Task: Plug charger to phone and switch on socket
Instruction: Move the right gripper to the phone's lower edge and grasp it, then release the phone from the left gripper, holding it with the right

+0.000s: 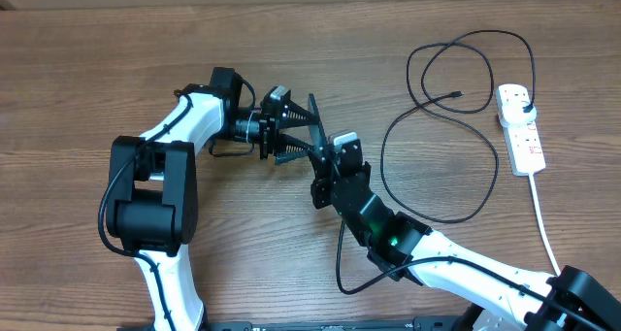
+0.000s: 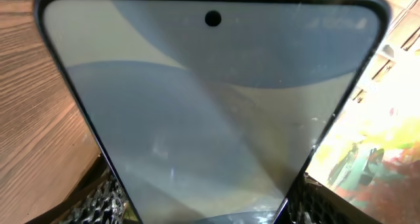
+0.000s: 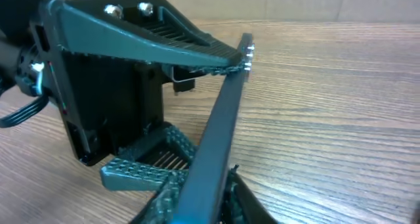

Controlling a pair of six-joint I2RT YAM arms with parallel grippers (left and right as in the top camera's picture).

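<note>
My left gripper should reopen and grip the phone's top end point(image 1: 312, 102) by its flat sides, since my right gripper covers the phone's lower end point(image 3: 203, 184), where the charger goes.
The phone point(image 1: 315, 127) is held off the table on its edge at the centre, between both grippers. My left gripper point(image 1: 303, 132) is shut on the phone across its sides; its light blue-grey screen point(image 2: 210, 106) fills the left wrist view. My right gripper point(image 1: 328, 163) is shut on the phone's lower end, which shows edge-on in the right wrist view point(image 3: 220, 125). The charger point(image 1: 441, 127) lies in black loops on the table at the right. Its plug point(image 1: 524, 104) sits in the white socket point(image 1: 519, 129), and its connector tip point(image 1: 458, 98) lies loose.
The socket's thick white cord point(image 1: 543, 219) runs toward the front right edge. A black cable point(image 1: 342, 263) of the right arm hangs by its forearm. Bare wooden table lies to the left and between the phone and the charger loops.
</note>
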